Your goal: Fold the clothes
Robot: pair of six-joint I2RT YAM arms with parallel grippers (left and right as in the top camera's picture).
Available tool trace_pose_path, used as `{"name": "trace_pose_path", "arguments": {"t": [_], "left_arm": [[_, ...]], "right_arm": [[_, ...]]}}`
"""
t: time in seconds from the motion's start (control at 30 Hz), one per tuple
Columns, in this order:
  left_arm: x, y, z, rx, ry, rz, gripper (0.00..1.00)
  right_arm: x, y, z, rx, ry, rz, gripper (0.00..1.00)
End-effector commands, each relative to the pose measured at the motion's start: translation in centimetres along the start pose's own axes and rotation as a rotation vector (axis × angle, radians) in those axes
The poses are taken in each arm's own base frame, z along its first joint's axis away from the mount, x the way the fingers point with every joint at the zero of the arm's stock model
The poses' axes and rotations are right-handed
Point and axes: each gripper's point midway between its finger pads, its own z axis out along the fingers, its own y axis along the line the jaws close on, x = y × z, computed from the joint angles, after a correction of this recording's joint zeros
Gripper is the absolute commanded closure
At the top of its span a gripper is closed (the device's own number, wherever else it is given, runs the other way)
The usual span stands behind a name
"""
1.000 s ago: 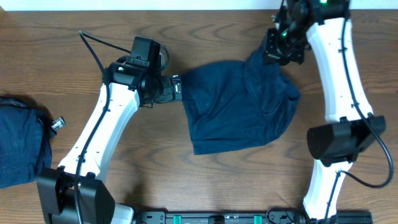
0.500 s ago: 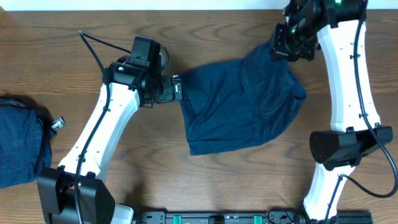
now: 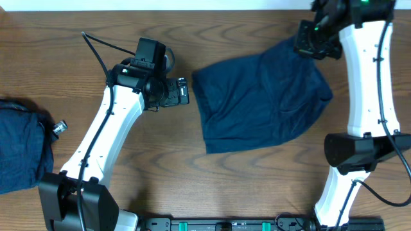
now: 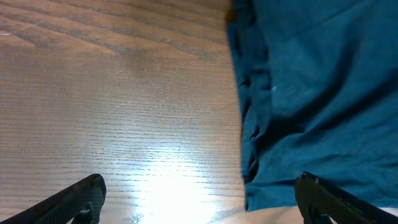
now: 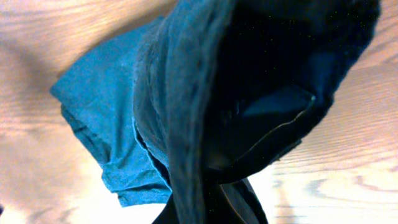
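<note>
My right gripper is holding the garment's lifted corner, and the dark blue garment's near hem (image 3: 297, 133) slants away toward it, so my right gripper should bring that corner back toward the garment's middle (image 3: 264, 80).
A dark blue garment (image 3: 263, 102) lies spread on the wooden table (image 3: 154, 160), its upper right corner lifted. My right gripper (image 3: 314, 40) is shut on that corner at the far right. In the right wrist view the cloth (image 5: 186, 93) hangs over the jaws (image 5: 211, 208) and hides the fingers. My left gripper (image 3: 183, 92) is open and empty just left of the garment's left edge. In the left wrist view the garment's hem (image 4: 311, 93) lies by the right finger, and bare table shows between the fingertips (image 4: 199, 185).
A second dark blue garment (image 3: 19, 151) lies folded at the left edge of the table. A small metal object (image 3: 59, 127) sits beside it. The table's far edge runs close behind my right gripper.
My right gripper has moved right and farther back, dragging the garment to the right. The garment's left edge has come away from my left gripper, which has stayed in place.
</note>
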Motion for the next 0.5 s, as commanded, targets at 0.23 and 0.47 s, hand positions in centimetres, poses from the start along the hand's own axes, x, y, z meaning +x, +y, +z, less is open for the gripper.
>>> {"name": "trace_pose_path", "arguments": {"t": [0.23,0.47], "left_arm": [[0.6,0.5,0.6,-0.017,0.023,-0.006,0.02],[0.5,0.4,0.6,-0.015,0.019,-0.006,0.02]], "right_arm": [[-2.3,-6.4,-1.7,0.098,-0.071,0.024,0.99],[-1.8,-4.4,-1.4,0.085,-0.066,-0.029,0.99]]}}
